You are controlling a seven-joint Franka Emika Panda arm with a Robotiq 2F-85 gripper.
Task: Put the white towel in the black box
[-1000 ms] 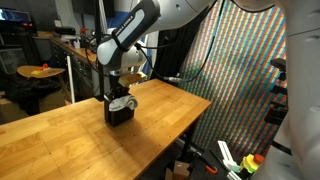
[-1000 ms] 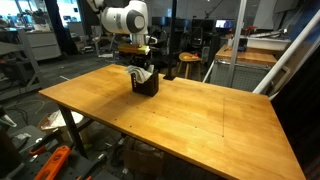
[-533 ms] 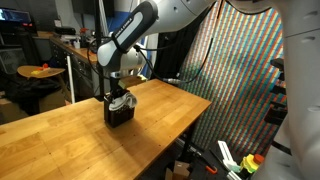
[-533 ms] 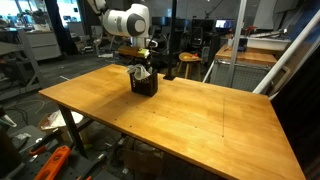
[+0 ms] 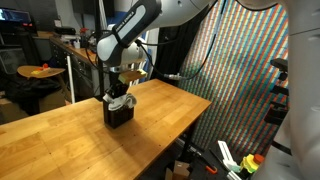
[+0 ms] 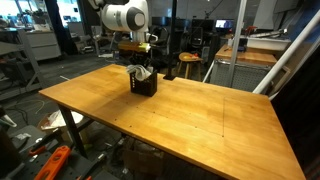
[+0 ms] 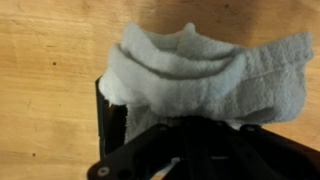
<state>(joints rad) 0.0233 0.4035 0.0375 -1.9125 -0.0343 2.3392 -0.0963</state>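
The white towel's outer folds (image 7: 190, 58) hang out past the black box's rim. My gripper should open, move up clear, and then gather those folds down inside the black box (image 5: 119, 112).
The black box (image 5: 120, 115) (image 6: 146, 86) stands on the wooden table (image 5: 70, 140) (image 6: 200, 125) toward its far side. The white towel (image 5: 119, 99) (image 6: 143, 73) sits bunched in the top of the box and spills over its rim. In the wrist view the towel (image 7: 200, 65) covers most of the box (image 7: 108, 120), and only the box's left wall shows. My gripper (image 5: 124, 88) (image 6: 141, 64) (image 7: 195, 125) hangs straight above the box, open just a little, with its tips resting at the top of the towel.
The table edge (image 5: 190, 120) runs close beside the box in an exterior view. A patterned curtain (image 5: 240, 80) hangs past that edge. Stools (image 6: 190, 62) and desks stand behind the table. Bare wood (image 6: 220, 110) spreads toward the camera.
The arm has risen slightly above the box. The towel and box have stayed in place.
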